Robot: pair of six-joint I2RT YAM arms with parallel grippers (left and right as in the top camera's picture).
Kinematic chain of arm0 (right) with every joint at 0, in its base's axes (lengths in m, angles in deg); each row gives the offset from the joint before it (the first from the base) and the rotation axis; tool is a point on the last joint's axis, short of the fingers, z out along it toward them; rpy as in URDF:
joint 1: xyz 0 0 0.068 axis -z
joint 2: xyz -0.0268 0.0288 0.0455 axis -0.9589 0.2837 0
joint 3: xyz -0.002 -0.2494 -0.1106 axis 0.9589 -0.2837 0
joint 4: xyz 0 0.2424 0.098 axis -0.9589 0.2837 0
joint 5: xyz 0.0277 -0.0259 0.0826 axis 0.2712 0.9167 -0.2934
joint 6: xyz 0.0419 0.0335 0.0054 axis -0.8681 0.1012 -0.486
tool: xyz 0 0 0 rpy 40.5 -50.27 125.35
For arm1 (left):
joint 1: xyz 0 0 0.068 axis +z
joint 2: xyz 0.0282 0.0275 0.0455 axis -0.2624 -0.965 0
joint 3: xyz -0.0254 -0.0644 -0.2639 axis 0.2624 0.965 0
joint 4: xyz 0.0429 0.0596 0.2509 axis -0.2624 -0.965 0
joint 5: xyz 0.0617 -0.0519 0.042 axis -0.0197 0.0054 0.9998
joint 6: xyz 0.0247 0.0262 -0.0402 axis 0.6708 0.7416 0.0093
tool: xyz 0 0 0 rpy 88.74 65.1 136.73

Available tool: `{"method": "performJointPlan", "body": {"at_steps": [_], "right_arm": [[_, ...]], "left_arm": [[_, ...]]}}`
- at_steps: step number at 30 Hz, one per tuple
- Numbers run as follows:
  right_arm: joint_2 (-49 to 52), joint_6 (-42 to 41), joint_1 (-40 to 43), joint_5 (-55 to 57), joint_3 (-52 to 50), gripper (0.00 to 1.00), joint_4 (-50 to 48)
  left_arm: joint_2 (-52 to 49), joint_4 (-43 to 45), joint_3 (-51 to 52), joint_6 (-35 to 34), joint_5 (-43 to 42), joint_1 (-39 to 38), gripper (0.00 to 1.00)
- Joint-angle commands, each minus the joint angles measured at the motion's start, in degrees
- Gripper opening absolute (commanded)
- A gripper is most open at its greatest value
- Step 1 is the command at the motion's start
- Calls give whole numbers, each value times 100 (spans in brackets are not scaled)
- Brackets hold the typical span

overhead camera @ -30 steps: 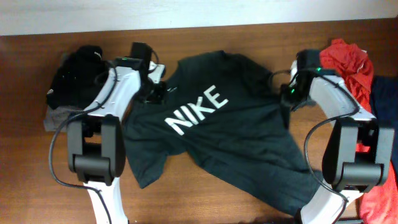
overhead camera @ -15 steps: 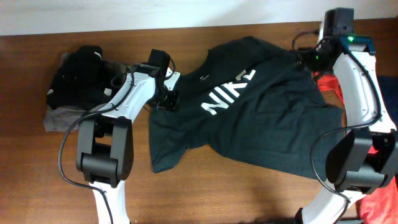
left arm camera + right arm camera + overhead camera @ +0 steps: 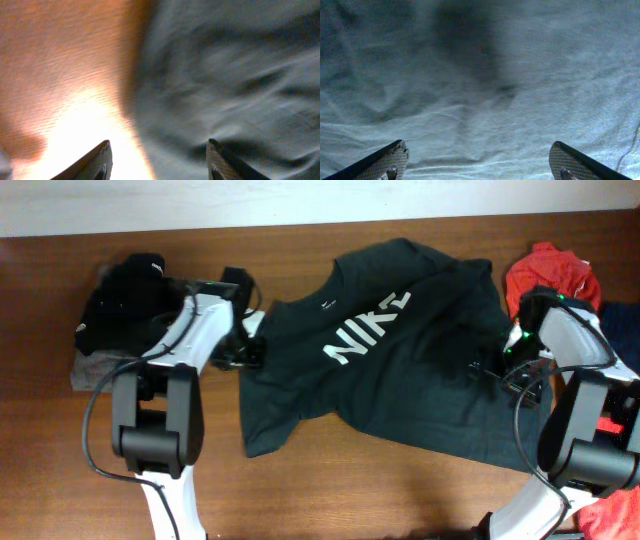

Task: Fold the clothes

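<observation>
The dark T-shirt is lying slanted and wrinkled, so the robot's left gripper should take its sleeve edge, the right gripper should take its hem corner, and both should lift it before folding.
The clothes' dark T-shirt lies spread on the wooden table, front up, with its white NIKE letters slanting up to the right. My left gripper hangs at the shirt's left sleeve edge. In the blurred left wrist view it is open, with bare table under one finger and the shirt under the other. My right gripper hovers over the shirt's right side. Its jaws stand wide open above wrinkled shirt fabric, holding nothing.
A black garment sits on a grey one at the table's left. A red garment and a blue one lie at the right edge, with more red cloth at bottom right.
The shirt was dragged right and toward the back, and turned. My right gripper let go of it and dropped back over its right side. The left gripper opened wider and drew back left.
</observation>
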Motion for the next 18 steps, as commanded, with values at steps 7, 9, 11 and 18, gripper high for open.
{"method": "performJointPlan", "body": {"at_steps": [7,9,11,18], "right_arm": [[-245,302,551,-557,-17,94,402],[-308,317,551,-651,-17,94,422],[-343,374,551,-686,-17,94,463],[-350,468,544,-704,-17,95,446]], "left_arm": [[195,-1097,339,-79,-988,348,64],[195,-684,734,-81,-968,153,65],[195,-186,1119,-83,-968,52,65],[195,1115,1486,-304,-229,48,64]]}}
